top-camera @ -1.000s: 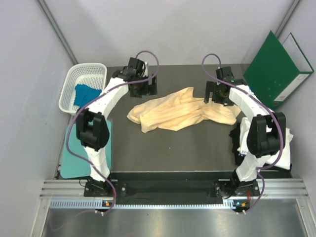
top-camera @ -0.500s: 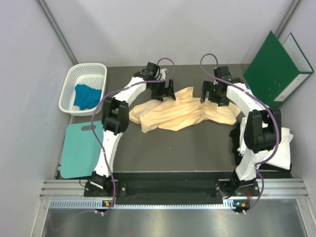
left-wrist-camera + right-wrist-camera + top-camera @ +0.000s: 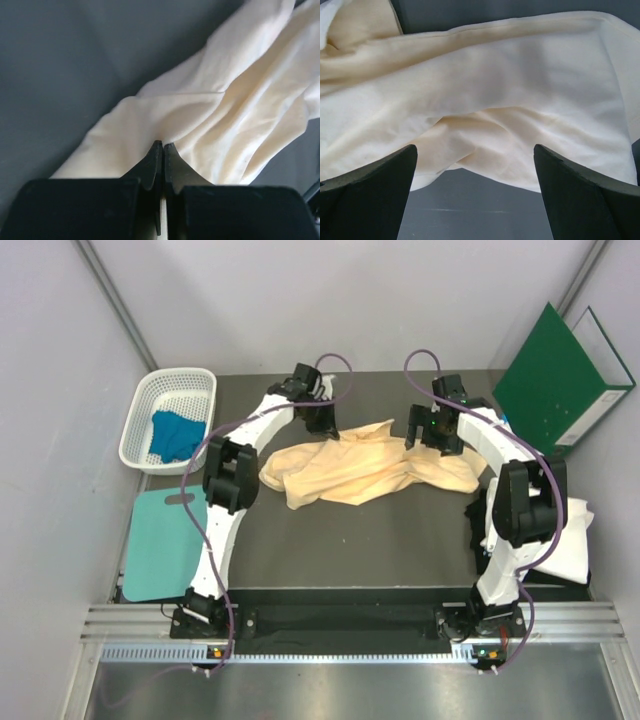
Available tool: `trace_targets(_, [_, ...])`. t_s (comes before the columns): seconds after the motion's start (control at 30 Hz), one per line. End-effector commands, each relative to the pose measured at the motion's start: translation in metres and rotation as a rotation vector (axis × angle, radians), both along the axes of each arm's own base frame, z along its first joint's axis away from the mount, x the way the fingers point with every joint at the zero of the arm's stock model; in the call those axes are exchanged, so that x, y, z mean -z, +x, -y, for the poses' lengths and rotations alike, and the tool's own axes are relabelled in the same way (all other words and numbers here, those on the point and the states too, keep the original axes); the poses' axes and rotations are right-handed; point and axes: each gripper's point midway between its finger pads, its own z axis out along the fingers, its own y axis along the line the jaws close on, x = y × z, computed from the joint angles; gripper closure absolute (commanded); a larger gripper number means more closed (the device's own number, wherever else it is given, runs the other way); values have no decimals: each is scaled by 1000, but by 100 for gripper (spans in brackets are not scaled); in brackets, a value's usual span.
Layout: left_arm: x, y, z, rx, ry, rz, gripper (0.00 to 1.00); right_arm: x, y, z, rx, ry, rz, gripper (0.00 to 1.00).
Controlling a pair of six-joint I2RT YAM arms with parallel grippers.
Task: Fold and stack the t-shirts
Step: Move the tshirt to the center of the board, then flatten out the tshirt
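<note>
The pale peach-yellow t-shirt (image 3: 335, 474) has loose folds (image 3: 376, 447) between my grippers, so I expect it to sag between them and stay bunched up when I carry it.
The large pale peach-yellow t-shirt (image 3: 360, 468) lies crumpled across the middle of the dark table. My left gripper (image 3: 331, 430) is at its far left edge and is shut, its fingertips pinching a pucker of that cloth (image 3: 225, 115) in the left wrist view, where the gripper (image 3: 163, 145) shows no gap. My right gripper (image 3: 426, 434) stands open over the shirt's far right part, fingers wide apart above a fold of it (image 3: 495, 80), touching nothing. A blue t-shirt (image 3: 175, 435) lies in the basket. A white t-shirt (image 3: 575, 540) lies at the right edge, partly behind the right arm.
A white plastic basket (image 3: 135, 430) stands at the far left. A teal mat (image 3: 160, 545) lies at the near left. A stiff green folder (image 3: 560, 380) leans at the back right. Bare table shows in front of the peach shirt.
My left arm swung right from near the basket to the shirt's far edge, and its gripper closed on the cloth. My right gripper shifted slightly left and stayed open.
</note>
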Motion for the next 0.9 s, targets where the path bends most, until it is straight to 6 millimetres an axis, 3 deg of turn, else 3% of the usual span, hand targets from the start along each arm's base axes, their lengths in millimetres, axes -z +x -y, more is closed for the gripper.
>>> trace_targets(0.0, [-167,50,-58,-179,-105,394,100,-19,13,4,9,-9,62,0])
trace_targets(0.03, [-199,47,-66,-208,-132,460,100,-16,11,6,12,-13,55,0])
trace_targets(0.07, [-212,45,-76,-229,-132,485,100,-19,11,6,14,-14,66,0])
trace_targets(0.13, [-228,32,-86,-236,-101,520,100,-16,8,9,20,-16,63,0])
trace_targets(0.2, [-220,14,-91,-222,-76,478,100,-15,6,9,24,-11,69,0])
trace_targets(0.3, [-178,-30,-94,-163,-22,326,100,-11,4,8,21,-4,63,0])
trace_targets(0.43, [-102,-114,-95,-7,122,76,100,-7,2,5,19,13,53,0])
trace_targets(0.47, [-92,-133,-87,43,154,45,100,-6,2,5,16,15,55,1])
trace_targets(0.53, [-70,-172,-94,103,240,-34,100,-5,2,3,11,21,52,0])
trace_targets(0.6, [-60,-205,-92,116,285,-111,100,-8,5,2,8,24,61,0])
trace_targets(0.73, [-36,-259,-123,84,450,-330,100,-9,17,0,2,23,73,0])
trace_targets(0.8, [-27,-279,-136,71,499,-406,100,-17,27,-5,-13,45,91,0])
trace_targets(0.83, [-27,-284,-136,69,492,-419,100,-12,30,-8,-18,49,78,0])
trace_targets(0.87, [-28,-285,-137,57,494,-417,100,-20,39,-9,-24,53,100,0])
